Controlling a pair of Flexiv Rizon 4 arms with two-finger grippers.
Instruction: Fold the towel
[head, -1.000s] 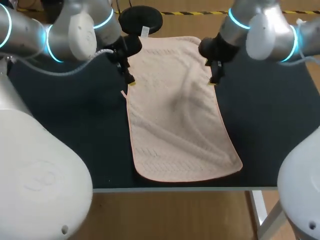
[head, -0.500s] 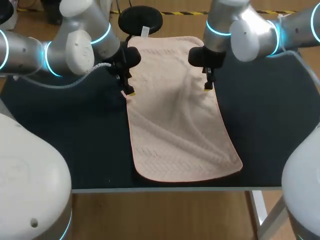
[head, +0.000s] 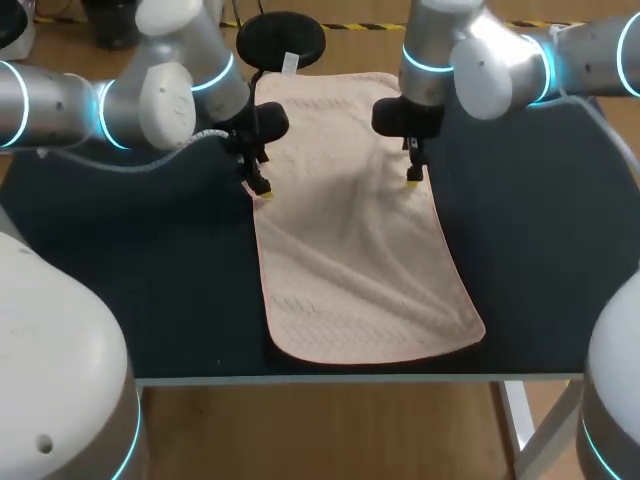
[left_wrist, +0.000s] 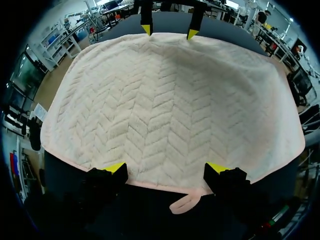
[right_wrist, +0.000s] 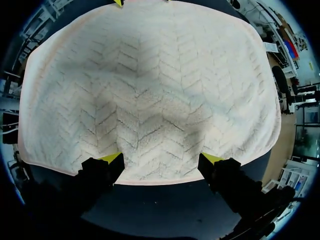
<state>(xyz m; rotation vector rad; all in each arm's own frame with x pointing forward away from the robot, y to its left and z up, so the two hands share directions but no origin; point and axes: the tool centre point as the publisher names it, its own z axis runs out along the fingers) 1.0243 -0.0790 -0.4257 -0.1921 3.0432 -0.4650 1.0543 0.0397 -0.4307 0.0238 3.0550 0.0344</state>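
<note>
My grippers are at the limp, rippled towel (head: 378, 240), which stretches out from them both ways, so its ends (head: 375, 338) will hang down together in a doubled layer when I lift it.
A pale pink towel (head: 355, 230) with a herringbone weave lies flat and lengthwise on the dark table (head: 150, 260). My left gripper (head: 261, 188) stands open over the towel's left long edge, about a third of the way down from the far end. In the left wrist view the towel (left_wrist: 170, 105) spreads ahead of the left gripper (left_wrist: 166, 167), whose yellow tips straddle the hem beside a small hanging loop (left_wrist: 184, 202). My right gripper (head: 412, 178) stands open over the right long edge. From the right wrist the towel (right_wrist: 150, 90) fills the space ahead of the right gripper (right_wrist: 161, 159).
A round black stool seat (head: 281, 40) sits just beyond the table's far edge behind the towel. The table's near edge (head: 340, 378) runs just below the towel's near hem. Bare dark tabletop lies to both sides of the towel.
Both grippers have come down and inward onto the towel's long edges; the right one shifted left from off the edge onto it. The towel lies as before.
</note>
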